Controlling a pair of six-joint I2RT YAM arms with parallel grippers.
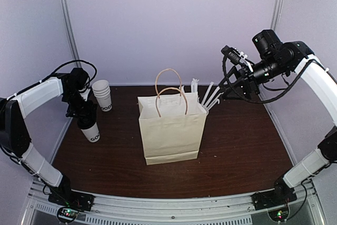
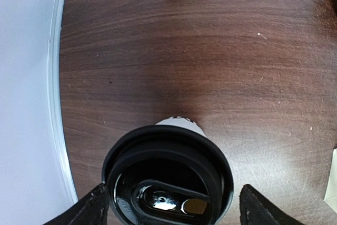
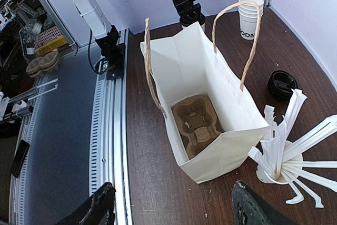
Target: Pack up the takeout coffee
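Note:
The black dome lid [image 2: 111, 169] is off-center, close against one finger of my left gripper, so I should open the gripper wider and center it over the takeout coffee [image 2: 168, 175] before I grip.
The takeout coffee [image 1: 93, 132] stands upright on the table's left side, a white cup with black lettering. The left wrist view looks straight down on its black dome lid [image 2: 167, 175]. My left gripper [image 1: 84, 115] hangs right above it, open [image 2: 171, 212]. Its fingertips [image 2: 95, 209] straddle the lid, with a small gap on the right side. The white paper bag [image 1: 171, 127] stands open mid-table, with a brown cardboard cup carrier [image 3: 197, 122] on its floor. My right gripper [image 1: 225, 92] hovers behind the bag's right side, open and empty [image 3: 174, 209].
A stack of lidless white cups [image 1: 102, 96] stands behind the coffee and shows in the right wrist view [image 3: 250, 17]. A lidless cup of white straws [image 1: 208, 97] stands behind the bag [image 3: 287, 156]. A stack of loose black lids [image 3: 281, 84] lies near the back wall.

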